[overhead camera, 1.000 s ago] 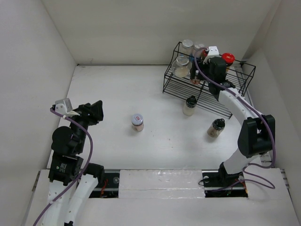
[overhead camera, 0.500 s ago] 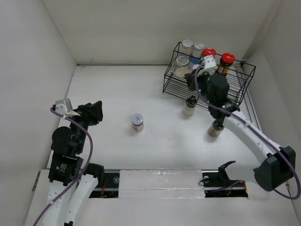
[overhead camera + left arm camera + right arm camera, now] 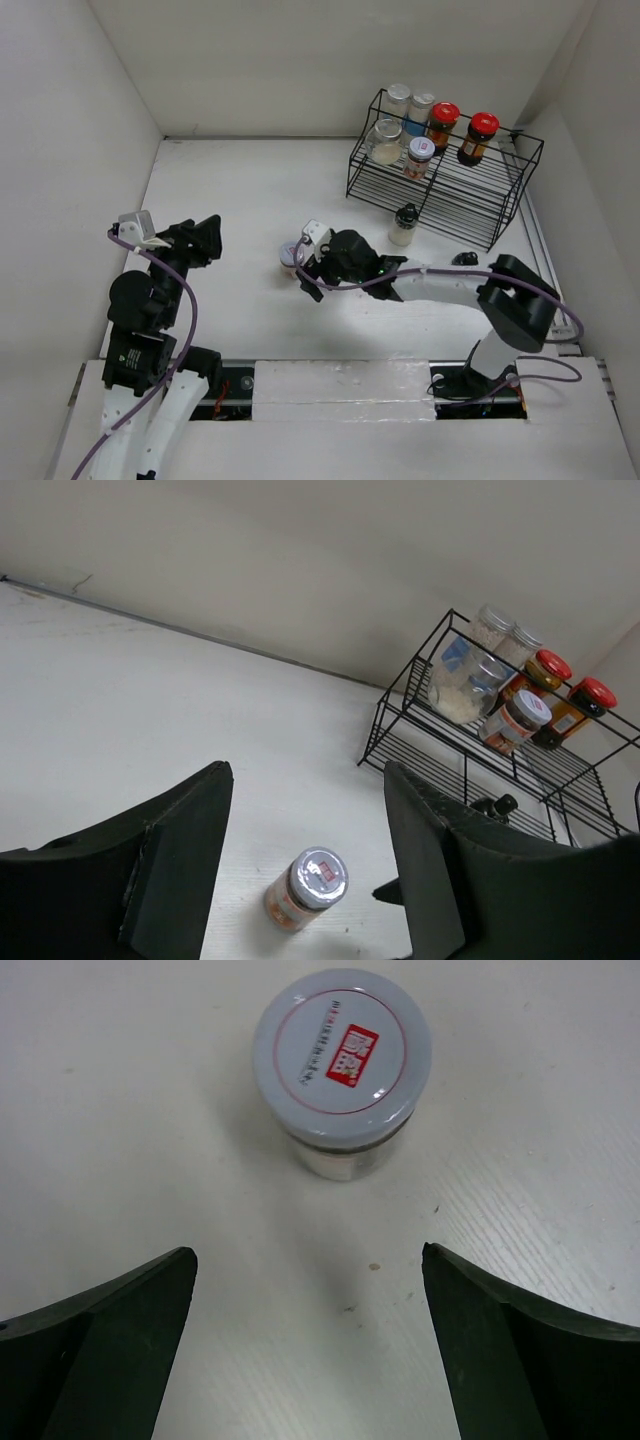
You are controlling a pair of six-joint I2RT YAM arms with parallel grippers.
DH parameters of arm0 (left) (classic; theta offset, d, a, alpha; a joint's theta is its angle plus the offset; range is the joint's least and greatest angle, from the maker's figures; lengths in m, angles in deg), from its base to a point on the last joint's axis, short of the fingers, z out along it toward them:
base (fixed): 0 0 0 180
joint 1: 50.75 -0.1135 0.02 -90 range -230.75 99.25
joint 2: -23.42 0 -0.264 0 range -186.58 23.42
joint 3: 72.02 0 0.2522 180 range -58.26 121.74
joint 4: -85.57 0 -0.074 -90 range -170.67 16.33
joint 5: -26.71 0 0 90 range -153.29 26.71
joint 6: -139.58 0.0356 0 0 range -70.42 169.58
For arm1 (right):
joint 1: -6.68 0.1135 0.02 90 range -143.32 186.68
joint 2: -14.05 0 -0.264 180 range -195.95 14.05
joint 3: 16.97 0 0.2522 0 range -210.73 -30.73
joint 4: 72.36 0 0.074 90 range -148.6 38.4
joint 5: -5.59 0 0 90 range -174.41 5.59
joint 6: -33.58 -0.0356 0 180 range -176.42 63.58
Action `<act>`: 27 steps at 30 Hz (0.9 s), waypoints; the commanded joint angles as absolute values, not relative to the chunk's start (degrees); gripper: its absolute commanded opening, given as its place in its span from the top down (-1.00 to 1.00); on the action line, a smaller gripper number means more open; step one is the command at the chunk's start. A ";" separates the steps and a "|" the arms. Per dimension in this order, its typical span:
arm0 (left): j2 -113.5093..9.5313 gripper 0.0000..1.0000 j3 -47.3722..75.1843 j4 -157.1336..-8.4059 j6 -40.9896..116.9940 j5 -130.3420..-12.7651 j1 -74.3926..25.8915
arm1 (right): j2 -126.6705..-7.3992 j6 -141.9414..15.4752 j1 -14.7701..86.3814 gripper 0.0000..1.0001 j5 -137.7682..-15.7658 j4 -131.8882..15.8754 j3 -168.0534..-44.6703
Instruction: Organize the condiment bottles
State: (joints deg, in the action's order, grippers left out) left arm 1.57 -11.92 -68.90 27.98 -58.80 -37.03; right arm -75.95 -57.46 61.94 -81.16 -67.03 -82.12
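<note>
My left gripper is far across from the rack (image 3: 447,187), so my right gripper should take the silver-lidded jar (image 3: 288,256) and put it next to the white-lidded jar.
A small clear jar with a silver lid (image 3: 290,251) stands alone mid-table. It also shows in the left wrist view (image 3: 308,885) and the right wrist view (image 3: 342,1060). My right gripper (image 3: 304,270) (image 3: 307,1255) is open and empty, just short of this jar, not touching it. My left gripper (image 3: 205,240) (image 3: 308,780) is open and empty at the left, pointing at the same jar. The black wire rack (image 3: 440,185) holds three clear jars (image 3: 385,140), a small white-lidded jar (image 3: 420,153) and two dark red-lidded bottles (image 3: 443,118). A black-capped shaker (image 3: 404,222) stands in front of the rack.
A second black-capped shaker (image 3: 462,259) is mostly hidden behind my right arm. The rack (image 3: 400,720) sits in the back right corner. White walls enclose the table on the left, back and right.
My right arm has left the rack, where a second red-lidded bottle and the small white-lidded jar now show, and has swung down and left to the lone jar. The left arm has not moved.
</note>
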 commanded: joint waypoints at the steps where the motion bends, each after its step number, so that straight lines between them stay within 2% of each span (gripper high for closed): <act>1: 1.45 -0.16 -12.30 -71.70 28.31 -60.13 -37.30 | -81.12 -56.51 62.23 -1.00 -86.33 -73.27 -87.32; 10: 0.83 -0.16 -12.30 -71.18 28.84 -60.74 -37.30 | -97.57 -55.44 62.75 -1.00 -87.74 -74.86 -102.62; 12: 1.36 -0.16 -12.30 -71.17 28.84 -60.74 -37.30 | -99.24 -55.45 62.75 -0.84 -87.05 -75.74 -103.67; 13: 1.36 -0.16 -12.30 -71.17 28.84 -60.74 -37.30 | -99.24 -56.06 63.28 -0.50 -87.04 -75.74 -103.68; 15: 1.36 -0.16 -12.30 -71.17 28.84 -60.22 -37.30 | -98.55 -56.59 63.28 -0.18 -87.04 -76.78 -103.68; 19: 1.36 -0.16 -12.30 -71.70 28.84 -60.83 -37.30 | -89.87 -56.59 62.76 -0.10 -91.43 -76.10 -100.34; 21: 1.36 -0.18 -12.30 -71.70 28.84 -60.83 -37.30 | -80.73 -56.59 61.53 -0.07 -92.75 -75.56 -98.06; 23: 1.36 -0.18 -12.30 -71.70 28.84 -60.83 -37.30 | -71.79 -56.59 57.76 -0.05 -92.76 -75.56 -95.78; 27: 1.36 -0.18 -12.30 -71.70 28.84 -61.36 -37.30 | -62.10 -55.89 47.48 -0.02 -93.90 -72.14 -93.05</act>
